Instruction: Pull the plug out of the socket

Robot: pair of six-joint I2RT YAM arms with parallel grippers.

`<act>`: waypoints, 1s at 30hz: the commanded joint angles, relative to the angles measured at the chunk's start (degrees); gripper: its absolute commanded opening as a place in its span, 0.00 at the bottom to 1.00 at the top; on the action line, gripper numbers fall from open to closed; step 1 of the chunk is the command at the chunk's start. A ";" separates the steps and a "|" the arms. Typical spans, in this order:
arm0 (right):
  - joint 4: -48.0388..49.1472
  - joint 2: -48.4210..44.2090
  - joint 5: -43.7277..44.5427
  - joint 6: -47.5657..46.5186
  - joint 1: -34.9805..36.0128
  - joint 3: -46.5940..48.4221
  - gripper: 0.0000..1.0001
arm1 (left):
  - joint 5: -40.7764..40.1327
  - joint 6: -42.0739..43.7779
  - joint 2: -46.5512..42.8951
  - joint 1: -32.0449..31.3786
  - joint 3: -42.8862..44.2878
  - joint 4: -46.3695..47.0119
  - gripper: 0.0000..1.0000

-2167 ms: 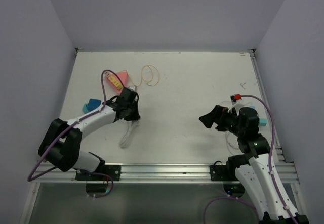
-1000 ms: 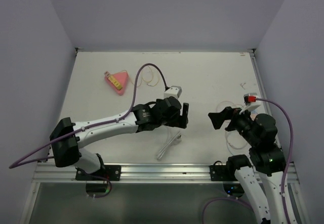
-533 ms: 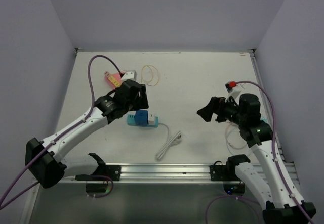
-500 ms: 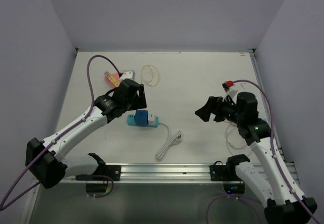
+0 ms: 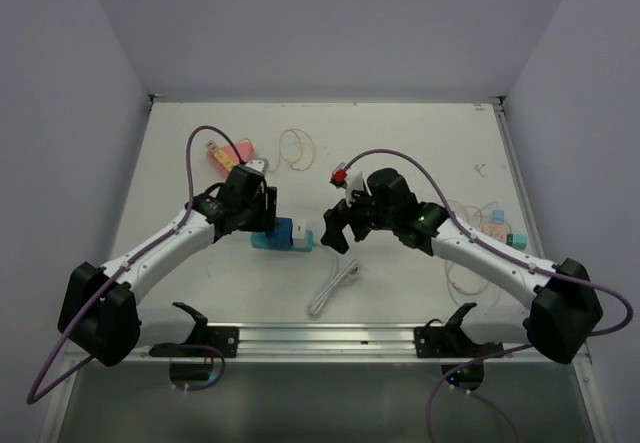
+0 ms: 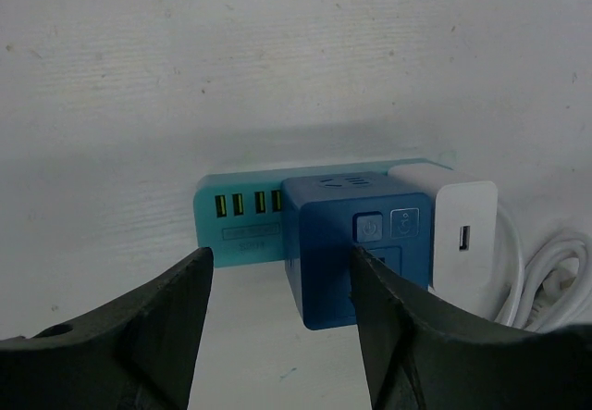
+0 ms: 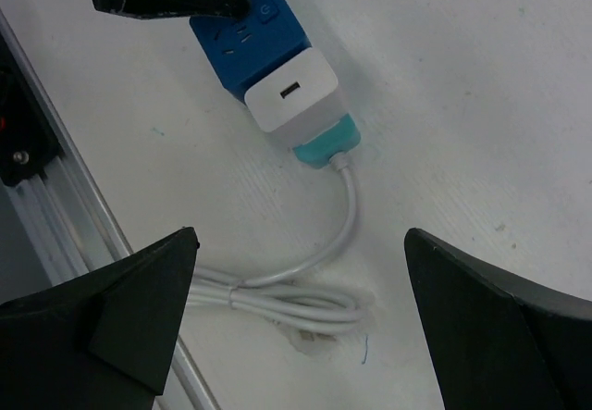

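Observation:
The white plug (image 5: 299, 231) crowds the blue cube plug's side (image 6: 409, 188) under my left gripper, so my right gripper should grasp the white plug and pull it off first.
A teal socket strip (image 5: 265, 241) lies on the white table with a blue cube plug (image 5: 283, 230) and a white plug (image 5: 301, 235) seated in it. In the left wrist view the strip (image 6: 240, 229), blue cube (image 6: 356, 243) and white plug (image 6: 465, 234) sit just ahead of my open left gripper (image 6: 277, 253), whose fingers straddle the strip's left part and the cube. My left gripper (image 5: 252, 215) hovers at the strip's far left. My right gripper (image 5: 335, 233) is open and empty just right of the white plug (image 7: 291, 95), above the coiled white cable (image 7: 296, 294).
The strip's white cable coil (image 5: 335, 285) lies toward the front rail (image 5: 320, 338). A pink wedge (image 5: 237, 153) and an orange loop (image 5: 296, 147) lie at the back left. Thin wires and small pieces (image 5: 485, 225) lie at the right.
My right arm has swung far left, from the table's right side to just beside the white plug. My left gripper has shifted slightly, up above the strip's left end.

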 commanded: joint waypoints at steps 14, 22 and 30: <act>20.78 18.72 -10.25 -22.23 1.99 5.99 0.99 | 9.01 5.88 -0.40 1.86 -4.09 7.67 0.61; 20.96 25.84 -11.92 -24.51 2.69 9.51 0.98 | 12.61 6.32 -0.31 1.86 -4.45 5.91 0.61; 18.15 28.75 -13.33 -26.18 4.18 11.18 0.91 | 14.81 5.01 -0.57 1.86 -4.09 3.62 0.63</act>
